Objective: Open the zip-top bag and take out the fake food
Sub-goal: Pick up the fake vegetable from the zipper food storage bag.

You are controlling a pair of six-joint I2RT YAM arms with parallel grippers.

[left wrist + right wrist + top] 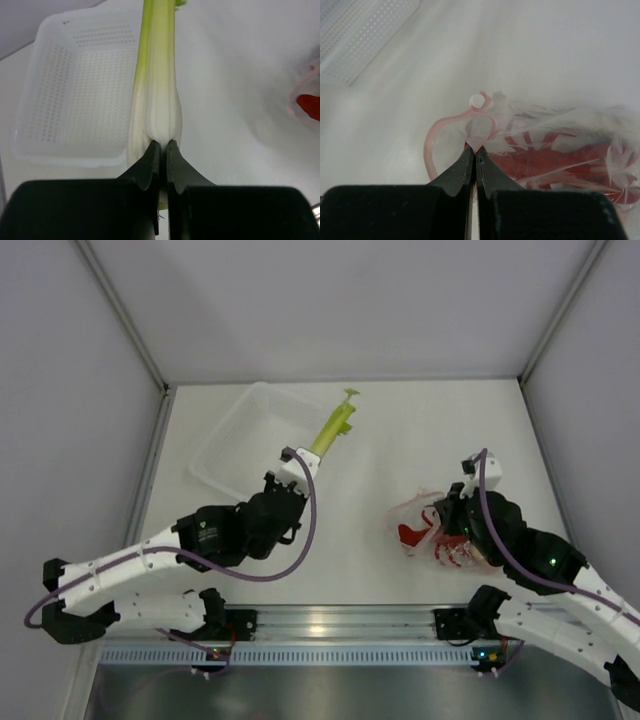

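The green-and-white celery (333, 428) is pointing along the empty clear tray's long side (262, 438). I should keep carrying the celery with my left gripper until its white base is inside the tray's rim.
My left gripper (163, 145) is shut on the white base of the green-and-white celery (156, 85). It holds the celery (333, 425) out beside the clear tray's right edge. The zip-top bag (535, 145) lies at the right of the table with its pink zip strip (436, 135) curled open. The red lobster (555, 162) is inside it. My right gripper (475, 149) is shut on the bag's plastic near the zip. The bag also shows in the top view (425, 525), under my right gripper (452, 515). The grey fish and the pinkish round piece are not visible.
A rigid clear perforated tray (245, 440) stands at the back left of the table; it also shows in the left wrist view (70, 95). White walls close off the table at the back and sides. The arm bases sit on a rail at the near edge.
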